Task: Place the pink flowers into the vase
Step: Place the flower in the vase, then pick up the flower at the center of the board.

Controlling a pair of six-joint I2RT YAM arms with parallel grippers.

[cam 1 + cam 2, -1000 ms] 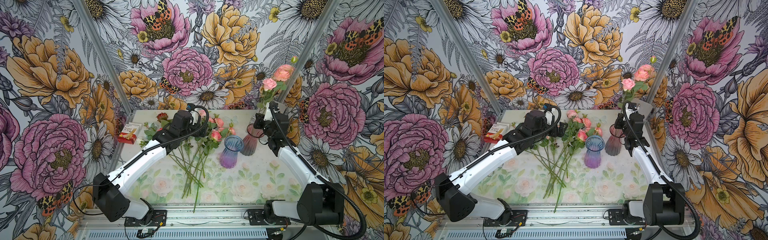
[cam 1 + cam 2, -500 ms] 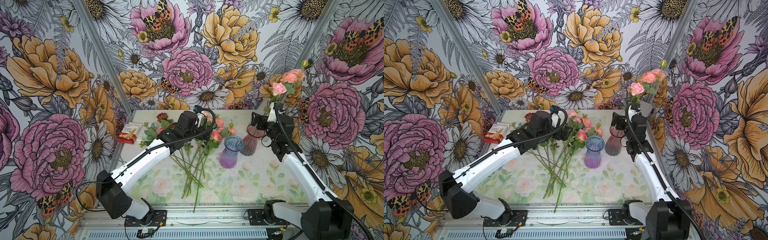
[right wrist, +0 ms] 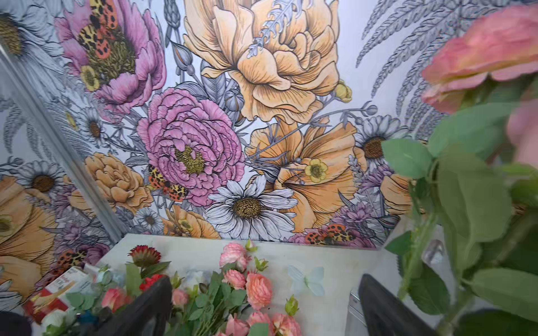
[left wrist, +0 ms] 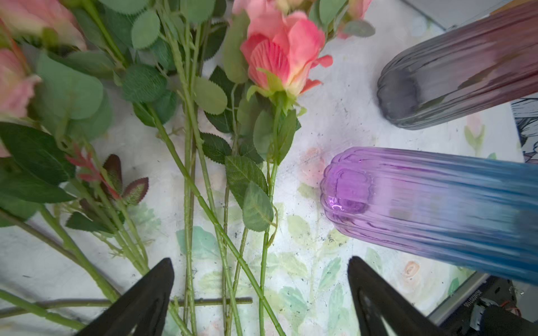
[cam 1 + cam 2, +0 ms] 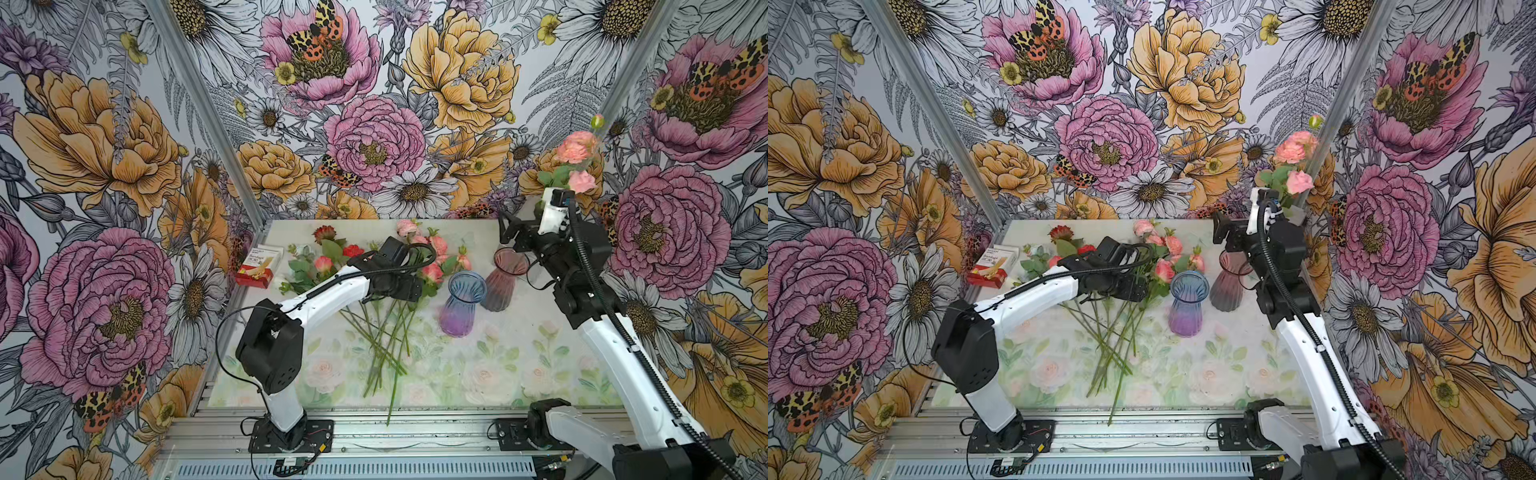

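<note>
Several stems [image 4: 223, 238] cross below my left gripper's fingers, so next my left gripper pinches the single stem [image 4: 273, 168] closest to the blue-to-purple vase, under the stem's pink bloom.
Several pink flowers [image 5: 432, 249] lie in a pile mid-table, their green stems [image 5: 386, 336] fanning toward the front edge. My left gripper [image 4: 259, 260] hangs open low over the pile, its fingers either side of several stems, gripping none. A blue-to-purple vase [image 5: 461, 303] and a maroon vase [image 5: 505, 284] stand upright to the right. One pink spray [image 5: 575, 149] rises beside my right wrist, leaning toward the right wall; its lower stem is hidden behind the arm. My right gripper [image 3: 265, 277] is open and empty above the maroon vase, with the spray [image 3: 480, 58] off to one side.
Dark-red flowers [image 5: 324, 232] and a red bloom [image 5: 353, 250] lie at the left of the pile. A red-and-white box [image 5: 257, 266] sits at the table's left edge. Patterned walls close in on three sides, and a metal rail [image 5: 374, 428] runs along the front.
My right gripper has opened and let go of the pink spray, which has tipped toward the right wall. My left arm has moved rightward over the pile of stems.
</note>
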